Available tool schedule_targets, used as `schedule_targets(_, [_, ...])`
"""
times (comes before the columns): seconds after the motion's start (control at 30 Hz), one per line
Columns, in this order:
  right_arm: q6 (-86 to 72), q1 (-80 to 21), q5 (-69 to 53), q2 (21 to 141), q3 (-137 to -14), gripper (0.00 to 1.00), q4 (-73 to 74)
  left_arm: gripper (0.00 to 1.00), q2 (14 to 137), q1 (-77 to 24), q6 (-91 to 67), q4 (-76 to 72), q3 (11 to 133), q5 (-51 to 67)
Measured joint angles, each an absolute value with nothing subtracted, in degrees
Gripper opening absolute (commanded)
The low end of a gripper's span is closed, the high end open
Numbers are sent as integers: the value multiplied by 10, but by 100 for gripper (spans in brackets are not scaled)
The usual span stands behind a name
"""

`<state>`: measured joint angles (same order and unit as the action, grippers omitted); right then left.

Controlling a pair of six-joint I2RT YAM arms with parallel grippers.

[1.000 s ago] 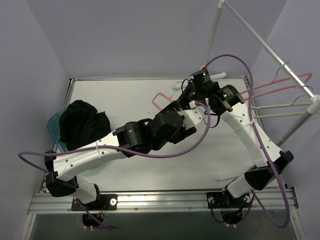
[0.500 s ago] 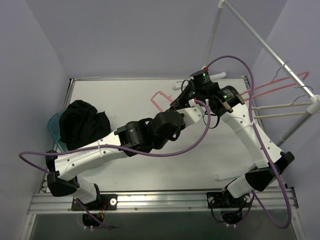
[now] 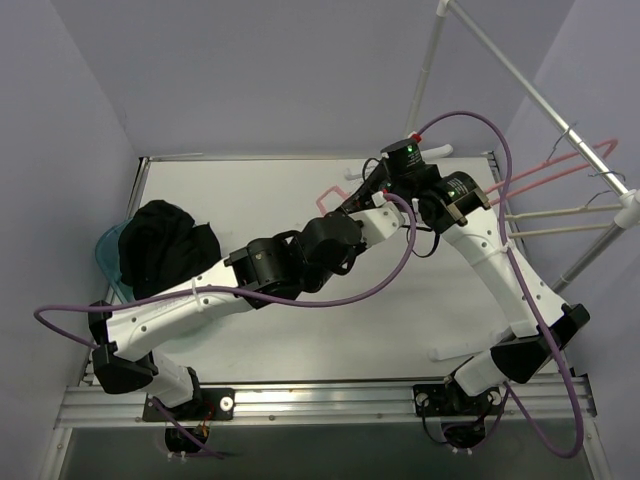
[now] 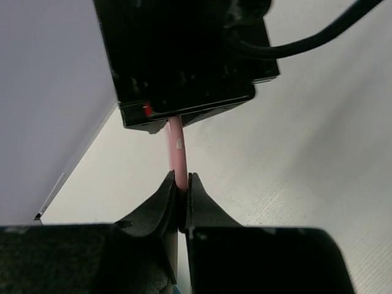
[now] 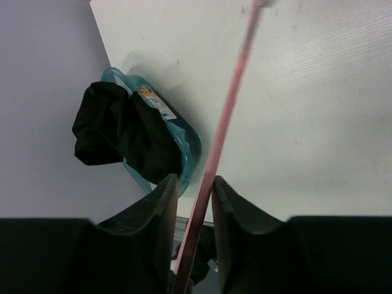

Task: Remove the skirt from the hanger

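Note:
Next, my left gripper pulls the hanger back clear before hooking it over the clothes rail (image 3: 541,98), because my right gripper's open fingers surround the pink hanger's rod (image 5: 212,160).
The pink hanger (image 3: 327,199) is bare and held up over the back of the table. My left gripper (image 3: 362,203) is shut on its thin rod (image 4: 177,147), with both fingertips pressed against it (image 4: 181,179). My right gripper (image 3: 380,186) sits just beyond, its black body (image 4: 184,61) directly in front of the left wrist camera. Its jaws (image 5: 195,180) stand apart around the same pink rod (image 5: 229,104), with a gap on the left side. The black skirt (image 3: 160,245) lies bunched in a teal basket (image 5: 191,146) at the table's left edge, off the hanger.
A clothes rail (image 3: 540,100) runs along the right side with pink hangers (image 3: 560,165) and cream hangers (image 3: 560,215) on it. The clothes rail's white foot (image 3: 455,352) rests on the table near the right arm's base. Purple cables loop around both arms.
My left gripper has closed onto the pink hanger rod. My right gripper's jaws have parted from shut. The hanger has shifted slightly toward the right arm.

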<state>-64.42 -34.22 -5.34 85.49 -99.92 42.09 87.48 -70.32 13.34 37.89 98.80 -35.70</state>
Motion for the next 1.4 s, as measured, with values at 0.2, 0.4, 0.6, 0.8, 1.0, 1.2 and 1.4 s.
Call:
schedule_targets(0.2, [-629, -350, -62, 854, -1011, 60, 416, 2, 861, -680, 128, 381, 976, -352])
schedule_targets(0.4, [-618, -354, -60, 840, -1037, 71, 416, 2, 838, -662, 126, 382, 946, -335])
schedule_targets(0.6, [-604, -360, -53, 812, -1045, 71, 429, 2, 778, -616, 110, 384, 915, -301])
schedule_targets(0.8, [-559, -380, -79, 736, -1000, 22, 424, 2, 754, -530, 83, 385, 940, -206])
schedule_targets(1.0, [-518, -415, -133, 651, -915, 0, 395, 2, 804, -500, 47, 375, 1033, -103])
schedule_targets(1.2, [-488, -417, -218, 545, -804, 0, 364, 2, 898, -500, -1, 331, 1140, -3])
schedule_targets(1.4, [-483, -417, -267, 437, -724, 0, 375, 2, 959, -500, -45, 259, 1174, 65])
